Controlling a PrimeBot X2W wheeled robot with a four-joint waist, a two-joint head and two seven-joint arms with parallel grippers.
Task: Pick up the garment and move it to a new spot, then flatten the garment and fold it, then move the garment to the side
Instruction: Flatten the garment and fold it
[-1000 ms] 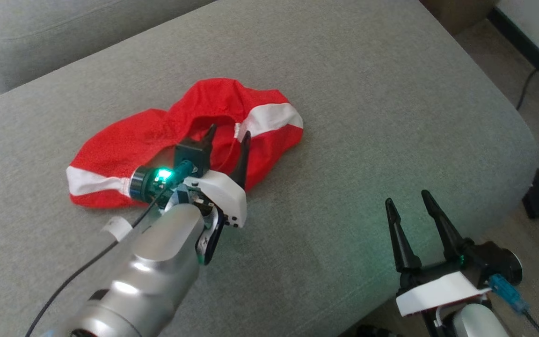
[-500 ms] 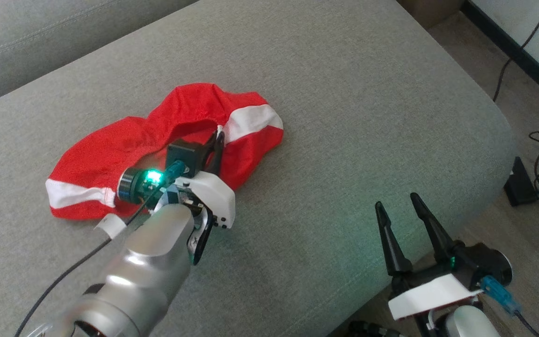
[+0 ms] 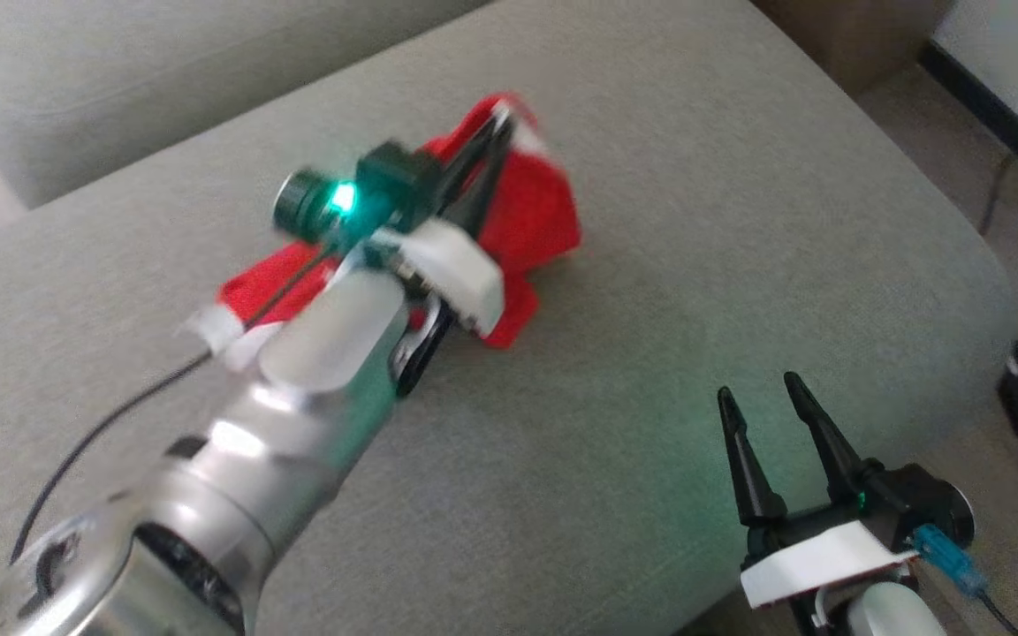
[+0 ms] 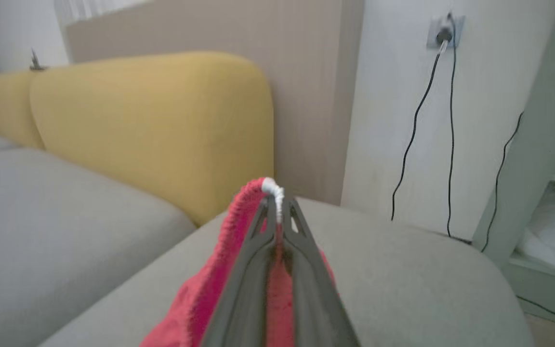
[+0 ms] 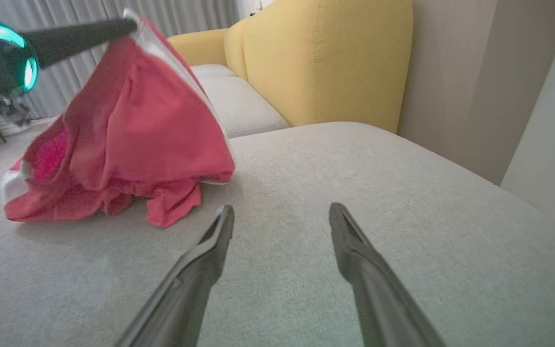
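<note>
My gripper will draw the bunched garment (image 5: 154, 133) out straight along the garment's white-edged rim (image 5: 184, 70) when it pulls, since that rim runs down from my left gripper.
The garment (image 3: 535, 221) is red with white bands. My left gripper (image 3: 502, 128) is shut on its white-edged rim and holds that part up off the grey sofa cushion (image 3: 650, 291). The cloth hangs like a tent from the fingertips, and its lower folds still rest on the cushion. In the left wrist view the pinched garment (image 4: 239, 231) bulges over the tip of the left gripper (image 4: 274, 200). From the right wrist the garment (image 5: 128, 140) hangs at the left, under the left gripper (image 5: 130, 24). My right gripper (image 3: 761, 396) (image 5: 280, 214) stands open and empty low on the right.
The cushion's rounded front edge (image 3: 960, 291) drops to the floor on the right, where cables (image 3: 999, 185) lie. A yellow sofa back (image 5: 325, 62) rises behind the seat. A wall with hanging cables (image 4: 446, 120) stands beyond.
My left gripper shut on the garment's rim and then lifted it up and away, bunching the cloth into a hanging peak. The head camera has shifted. The right gripper stayed put, open.
</note>
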